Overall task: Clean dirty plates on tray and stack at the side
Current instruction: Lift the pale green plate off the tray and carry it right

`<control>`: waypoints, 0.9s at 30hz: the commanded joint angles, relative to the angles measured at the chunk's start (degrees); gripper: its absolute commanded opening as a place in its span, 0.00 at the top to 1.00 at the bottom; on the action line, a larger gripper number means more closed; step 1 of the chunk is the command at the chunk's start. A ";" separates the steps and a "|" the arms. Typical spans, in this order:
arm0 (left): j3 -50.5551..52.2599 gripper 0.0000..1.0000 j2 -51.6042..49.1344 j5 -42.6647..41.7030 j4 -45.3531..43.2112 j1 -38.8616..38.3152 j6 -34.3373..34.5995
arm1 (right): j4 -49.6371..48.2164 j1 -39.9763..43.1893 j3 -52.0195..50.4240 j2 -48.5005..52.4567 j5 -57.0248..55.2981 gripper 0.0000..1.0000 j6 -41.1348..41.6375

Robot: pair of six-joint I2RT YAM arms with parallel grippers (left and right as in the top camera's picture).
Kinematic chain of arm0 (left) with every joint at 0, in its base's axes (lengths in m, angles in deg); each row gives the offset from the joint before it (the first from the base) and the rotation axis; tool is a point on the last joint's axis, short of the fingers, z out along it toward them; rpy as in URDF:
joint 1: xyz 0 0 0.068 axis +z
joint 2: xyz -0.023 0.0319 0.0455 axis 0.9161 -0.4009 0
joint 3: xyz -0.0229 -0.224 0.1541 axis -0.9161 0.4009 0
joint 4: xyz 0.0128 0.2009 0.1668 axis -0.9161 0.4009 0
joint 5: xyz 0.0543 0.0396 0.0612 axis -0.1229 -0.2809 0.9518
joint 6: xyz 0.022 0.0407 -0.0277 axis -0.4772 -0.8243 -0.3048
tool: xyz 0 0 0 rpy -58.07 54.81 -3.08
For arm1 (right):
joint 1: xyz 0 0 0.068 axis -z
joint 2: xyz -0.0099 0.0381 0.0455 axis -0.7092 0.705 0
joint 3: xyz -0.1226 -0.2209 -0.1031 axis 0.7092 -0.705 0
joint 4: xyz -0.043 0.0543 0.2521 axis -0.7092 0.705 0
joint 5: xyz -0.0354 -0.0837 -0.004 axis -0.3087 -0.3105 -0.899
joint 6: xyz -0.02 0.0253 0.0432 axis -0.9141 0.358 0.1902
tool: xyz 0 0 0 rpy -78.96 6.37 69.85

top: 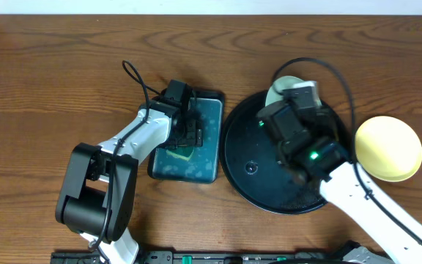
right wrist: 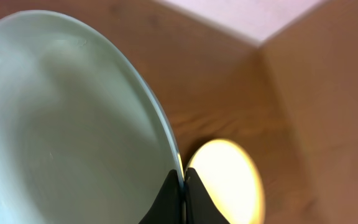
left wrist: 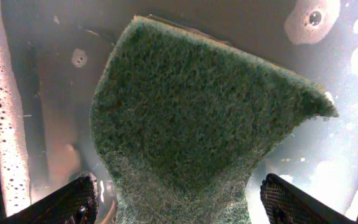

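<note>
I should now carry the mint plate with my right gripper until it rests on the yellow plate (top: pixel 389 149), as the mint plate's side (right wrist: pixel 73 124) is clean and the yellow plate lies clear.
My right gripper (top: pixel 293 94) is shut on the rim of a pale mint plate (top: pixel 283 86) and holds it tilted over the far edge of the black tray (top: pixel 262 180). In the right wrist view the jaws (right wrist: pixel 182 186) pinch the plate's edge (right wrist: pixel 61 124), and its face looks free of marks. The yellow plate (top: pixel 388 148) lies on the table right of the tray; it also shows in the right wrist view (right wrist: pixel 225 180). A second mint plate is out of view. My left gripper (top: pixel 187 121) is open, its fingers (left wrist: pixel 179 202) either side of a green sponge (left wrist: pixel 197 112).
The sponge (top: pixel 178 152) lies in a wet, soapy rectangular teal tray (top: pixel 207 165) left of the black tray. The black tray's floor shows water drops. A wall edge runs along the table's far side.
</note>
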 commanded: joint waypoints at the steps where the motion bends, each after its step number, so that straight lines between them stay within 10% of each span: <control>1: 2.25 0.15 -2.86 0.48 0.76 0.33 0.15 | 1.81 5.53 -0.04 0.92 10.25 0.99 15.10; 15: 2.25 0.16 -2.86 0.48 0.76 0.33 0.15 | 2.62 34.93 -0.04 2.89 53.11 0.99 16.26; 27: 2.25 0.16 -2.86 0.48 0.74 0.33 0.15 | 7.32 60.39 -0.04 3.13 57.72 0.99 15.10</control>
